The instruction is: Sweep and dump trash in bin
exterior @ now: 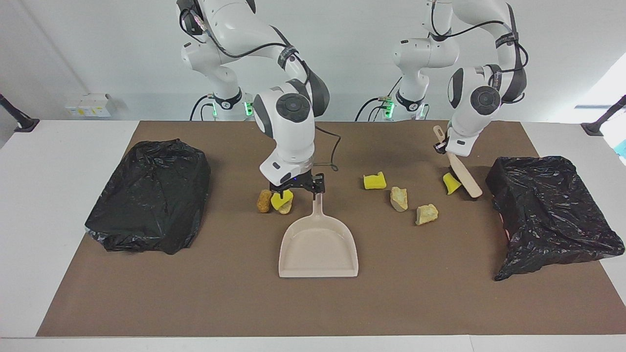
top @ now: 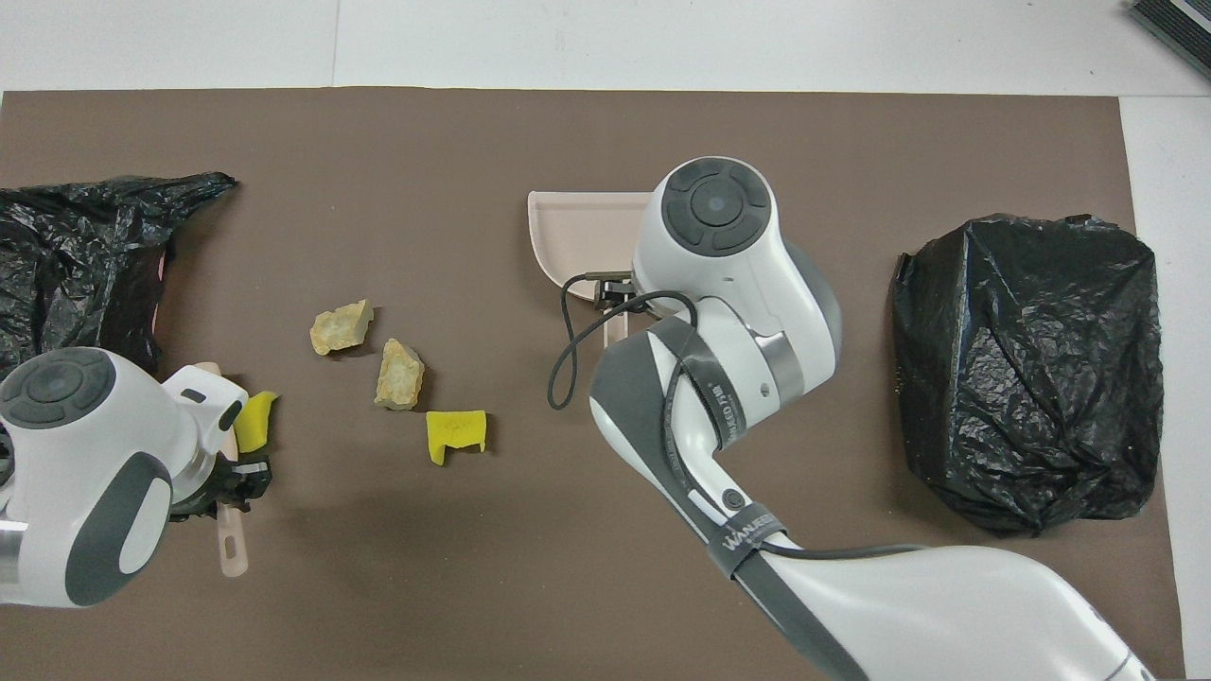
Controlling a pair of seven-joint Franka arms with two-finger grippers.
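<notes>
My left gripper should sweep the yellow wedge back toward the beige lumps and the dustpan, because the brush is on the bin's side of the wedge.
My left gripper is shut on the beige handle of the brush. The brush slants down so its bristles rest beside a yellow wedge of trash, close to the black-bagged bin at the left arm's end. More trash lies on the mat: a yellow sponge piece and two beige lumps. My right gripper stands open, low over the end of the dustpan's handle, and holds nothing. Beside that handle sit an orange-brown lump and a yellow piece.
A second black-bagged bin stands at the right arm's end of the brown mat. In the overhead view the right arm covers part of the dustpan and the trash beside its handle.
</notes>
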